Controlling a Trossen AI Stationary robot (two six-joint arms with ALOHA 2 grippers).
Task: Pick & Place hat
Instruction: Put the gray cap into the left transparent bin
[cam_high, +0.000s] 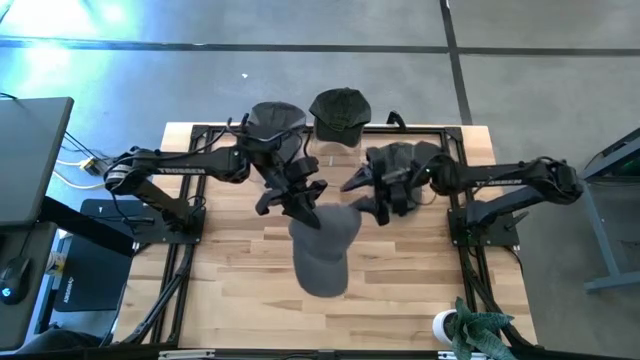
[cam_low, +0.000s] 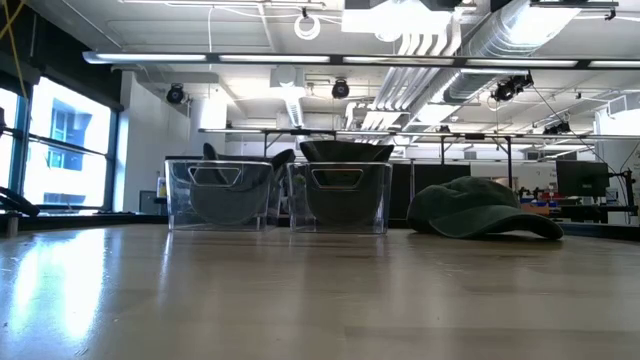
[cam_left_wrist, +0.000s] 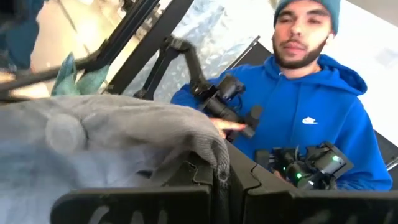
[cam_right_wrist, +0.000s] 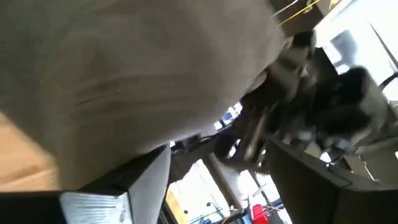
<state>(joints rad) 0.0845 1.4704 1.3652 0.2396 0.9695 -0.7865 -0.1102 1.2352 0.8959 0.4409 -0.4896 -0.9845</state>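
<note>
The robot's left gripper is holding the grey hat with its brim (cam_high: 320, 278) facing away from the bins, so next the right gripper grabs the hat's top edge (cam_high: 352, 217) and turns the hat first.
A light grey hat (cam_high: 322, 250) hangs above the table's middle, and its top button (cam_left_wrist: 62, 130) shows in the left wrist view. My left gripper (cam_high: 300, 203) is shut on it at its far end. My right gripper (cam_high: 366, 198) stands open just to the hat's right, and the grey cloth (cam_right_wrist: 124, 74) fills its wrist view. A dark green hat (cam_low: 485, 210) lies brim down on the table under the right arm. Two clear bins (cam_low: 220, 195) (cam_low: 340, 197) at the far edge each hold a dark hat. My left gripper pinches a bunched edge of the grey hat's crown (cam_left_wrist: 214, 163) between its two fingers, coming level from the table's left. The hat is lifted clear of the table and reaches from the fingers toward the near edge. I cannot tell whether my right gripper touches the hat.
A black frame (cam_high: 190, 215) runs along the table's left, right and far sides. A potted plant (cam_high: 478, 330) stands at the near right corner. A person in a blue hoodie (cam_left_wrist: 311, 112) sits off the table's near side. Bare wood (cam_high: 250, 310) lies near the front edge.
</note>
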